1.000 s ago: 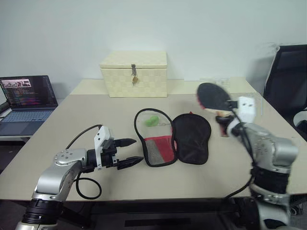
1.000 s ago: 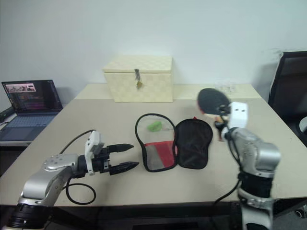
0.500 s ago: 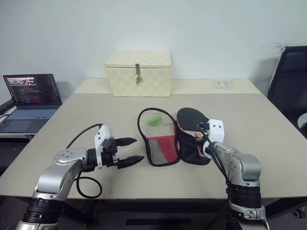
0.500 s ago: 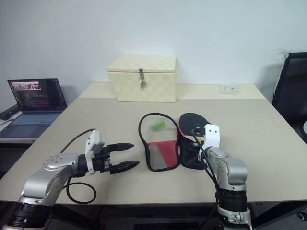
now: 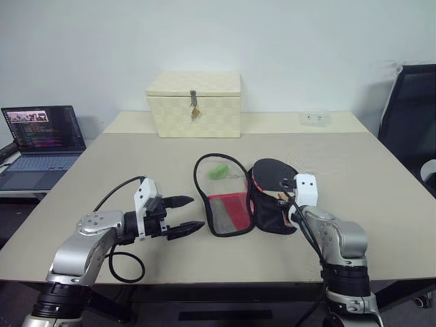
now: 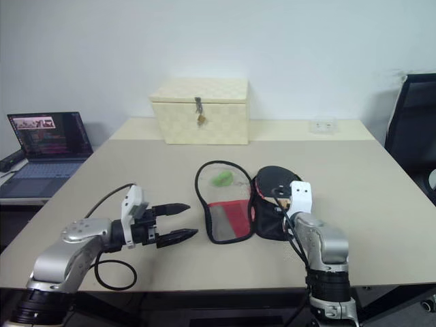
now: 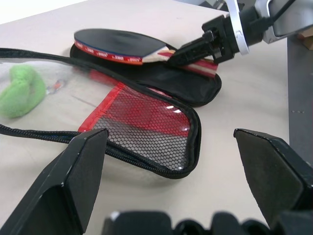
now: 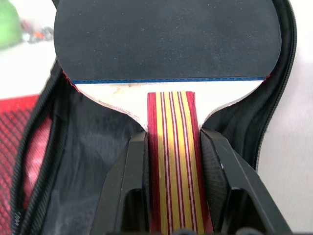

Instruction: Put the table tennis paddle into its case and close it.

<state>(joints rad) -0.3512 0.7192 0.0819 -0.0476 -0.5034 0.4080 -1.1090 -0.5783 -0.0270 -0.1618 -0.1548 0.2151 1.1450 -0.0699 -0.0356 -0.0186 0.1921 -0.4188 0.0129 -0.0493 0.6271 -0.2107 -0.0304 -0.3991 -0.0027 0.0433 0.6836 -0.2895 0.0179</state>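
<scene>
The green zipper tag can be seen through the red mesh half's clear window. The tag will therefore stay behind when I fold that half over.
The case lies unzipped and spread flat mid-table, its black half on the right and its red mesh half on the left. My right gripper is shut on the striped handle of the table tennis paddle, whose black face hovers just over the case's black half. To the left of the case, my left gripper stands open above the table, pointing at it with nothing between its fingers. A green plush trinket lies inside the loop of the case's open edge.
A cream woven latched box stands at the back of the table. An open laptop sits on a side desk at the left. A black chair is at the right. A small clear item lies at the back right.
My right arm has brought the paddle down from above the table's right side to just over the case's black half. The left gripper has stayed put.
</scene>
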